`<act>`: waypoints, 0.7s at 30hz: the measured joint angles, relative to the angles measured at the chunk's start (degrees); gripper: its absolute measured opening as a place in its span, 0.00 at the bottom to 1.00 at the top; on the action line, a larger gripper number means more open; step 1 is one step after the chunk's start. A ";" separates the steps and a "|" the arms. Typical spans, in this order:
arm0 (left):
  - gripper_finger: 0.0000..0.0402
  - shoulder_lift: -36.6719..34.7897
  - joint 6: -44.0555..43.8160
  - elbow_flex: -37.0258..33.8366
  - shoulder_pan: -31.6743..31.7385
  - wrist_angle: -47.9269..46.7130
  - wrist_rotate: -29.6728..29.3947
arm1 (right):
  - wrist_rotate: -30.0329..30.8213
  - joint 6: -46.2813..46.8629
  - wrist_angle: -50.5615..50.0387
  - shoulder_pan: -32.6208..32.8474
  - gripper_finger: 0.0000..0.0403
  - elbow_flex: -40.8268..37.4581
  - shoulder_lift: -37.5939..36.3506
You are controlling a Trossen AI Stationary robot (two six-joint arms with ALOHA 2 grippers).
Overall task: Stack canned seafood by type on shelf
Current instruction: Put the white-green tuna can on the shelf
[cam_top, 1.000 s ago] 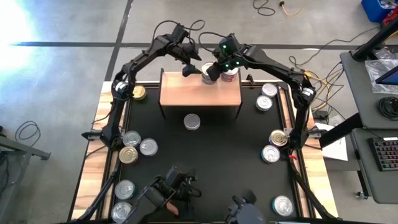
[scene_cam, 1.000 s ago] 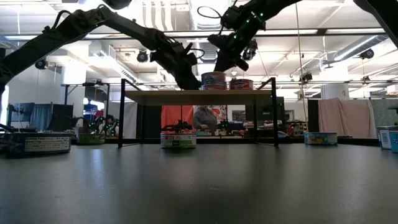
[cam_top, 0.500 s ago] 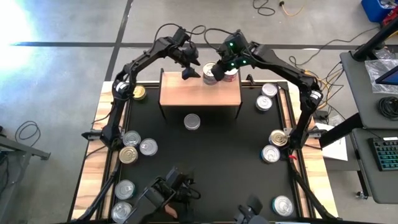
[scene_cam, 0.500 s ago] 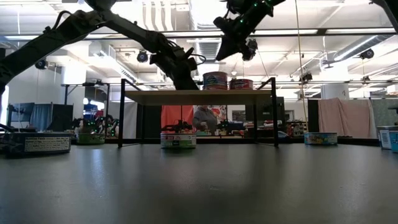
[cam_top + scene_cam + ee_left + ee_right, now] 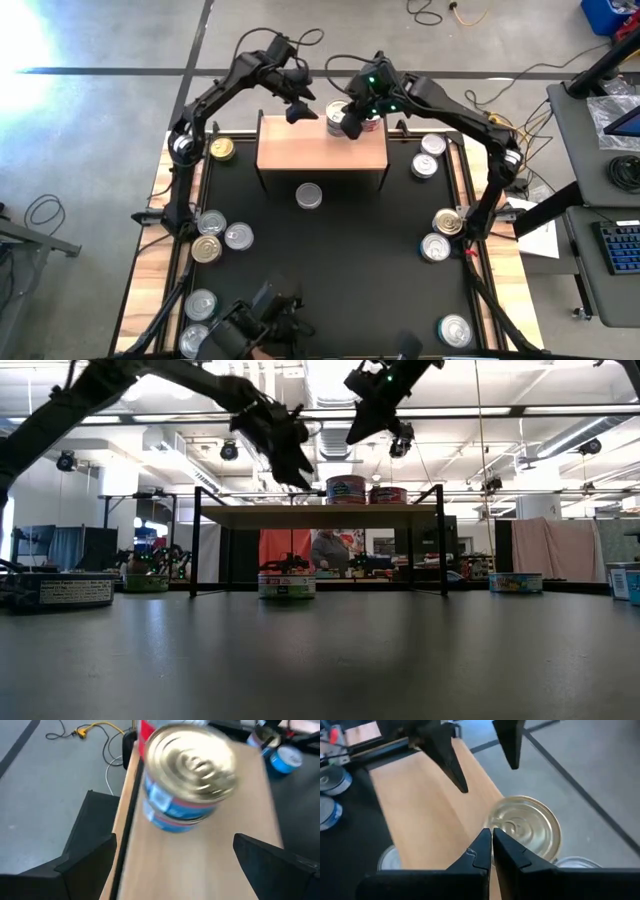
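I expect the tin [image 5: 309,196] in front of the shelf to slide along upright when I push it, because it sits flat on the open black mat [image 5: 325,240].
The shelf [image 5: 300,150], a light-wood board on thin black legs, stands at the far middle of the black mat. On its far right part stands a stack of two blue-and-red tins [image 5: 345,489] [image 5: 190,775] with a shiny lid [image 5: 527,827]. A red-labelled tin [image 5: 388,495] stands beside it. My left gripper [image 5: 296,108] [image 5: 175,865] hangs open above the shelf, left of the stack, with nothing between its fingers. My right gripper [image 5: 352,122] [image 5: 491,845] is shut and hovers above the stack [image 5: 358,428], clear of it.
One tin [image 5: 309,195] lies on the mat just in front of the shelf. A few tins [image 5: 212,222] sit at the mat's left edge and others [image 5: 201,303] at the near left. Several more [image 5: 449,222] line the right side. One tin [image 5: 224,149] sits left of the shelf.
Both grippers have risen away from the stack on the shelf. My left gripper has drawn back up and toward the far left, staying open. My right gripper has gone up, staying shut. The stacked tins have kept their place.
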 joint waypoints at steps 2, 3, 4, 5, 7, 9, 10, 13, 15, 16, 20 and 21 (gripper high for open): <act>0.96 -1.39 -0.18 0.00 -0.63 -1.58 0.07 | -0.01 -1.38 0.02 0.99 0.02 0.00 -0.43; 0.96 -1.96 -0.15 0.00 -0.95 -2.85 0.08 | -0.02 -2.28 -0.03 1.54 0.02 0.00 -0.59; 0.96 -2.42 -0.16 -0.02 -1.33 -3.97 0.09 | -0.02 -3.02 -0.11 2.13 0.02 0.00 -0.75; 0.96 -2.90 -0.14 -0.22 -1.76 -5.26 0.01 | -0.04 -3.85 -0.29 2.63 0.02 0.00 -0.87; 0.96 -3.74 -0.16 -0.50 -2.83 -7.92 0.05 | -0.04 -5.50 -1.16 3.52 0.02 0.00 -0.98; 0.96 -4.50 -0.19 -0.68 -3.99 -10.06 0.05 | -0.04 -6.94 -3.01 4.16 0.02 0.00 -1.02; 0.96 -4.69 -0.32 -0.68 -4.68 -11.29 0.06 | -0.04 -7.50 -4.02 4.39 0.02 0.00 -1.02; 0.96 -4.99 -1.78 -0.83 -7.08 -14.01 -0.05 | 0.09 -9.52 -7.31 5.16 0.02 0.00 -1.06; 0.96 -5.45 -3.62 -1.12 -9.17 -15.27 -1.11 | 0.17 -10.86 -9.44 5.61 0.02 0.00 -1.31; 0.96 -5.76 -4.62 -1.20 -10.36 -15.67 -2.47 | 0.18 -11.74 -10.44 5.89 0.02 -0.02 -1.59; 0.96 -8.15 -9.85 -2.70 -15.74 -16.26 -10.76 | 0.24 -15.00 -11.94 6.80 0.02 -0.02 -3.76; 0.96 -8.91 -11.44 -3.43 -17.08 -16.17 -12.28 | 0.24 -15.78 -11.92 6.88 0.02 -0.02 -4.56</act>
